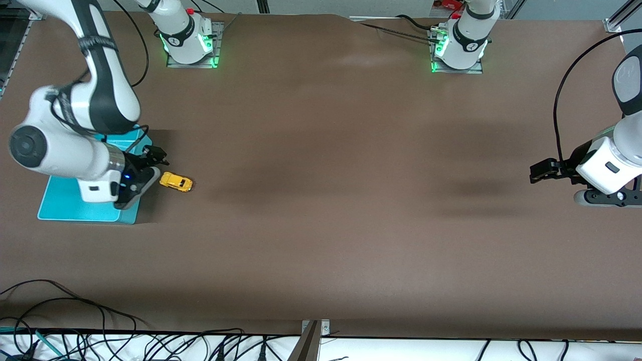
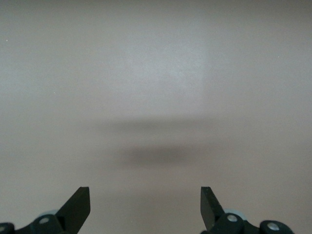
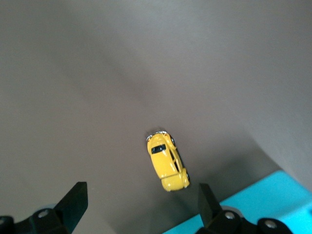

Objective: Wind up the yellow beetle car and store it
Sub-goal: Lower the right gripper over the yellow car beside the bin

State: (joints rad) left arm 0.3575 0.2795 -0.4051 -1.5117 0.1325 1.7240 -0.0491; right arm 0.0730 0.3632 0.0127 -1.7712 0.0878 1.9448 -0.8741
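My right gripper is nearing the yellow beetle car (image 1: 176,181), which stands clear of the teal tray, and should continue until its open fingers straddle both sides (image 3: 168,162), then close.
The yellow beetle car (image 1: 176,181) stands on the brown table, just beside the edge of a teal tray (image 1: 60,200). In the right wrist view the car (image 3: 167,162) lies a little ahead of the fingertips, close to one finger (image 3: 207,197). My right gripper (image 1: 153,163) is still well above the tray's edge next to the car, open and empty (image 3: 141,190). My left gripper (image 1: 539,173) waits at the left arm's end of the table, open and empty, with only bare table under it (image 2: 146,191).
The teal tray also shows as a corner in the right wrist view (image 3: 273,195). The two arm bases (image 1: 190,37) (image 1: 461,45) stand along the table's edge farthest from the front camera. Loose cables (image 1: 100,341) lie along the near edge.
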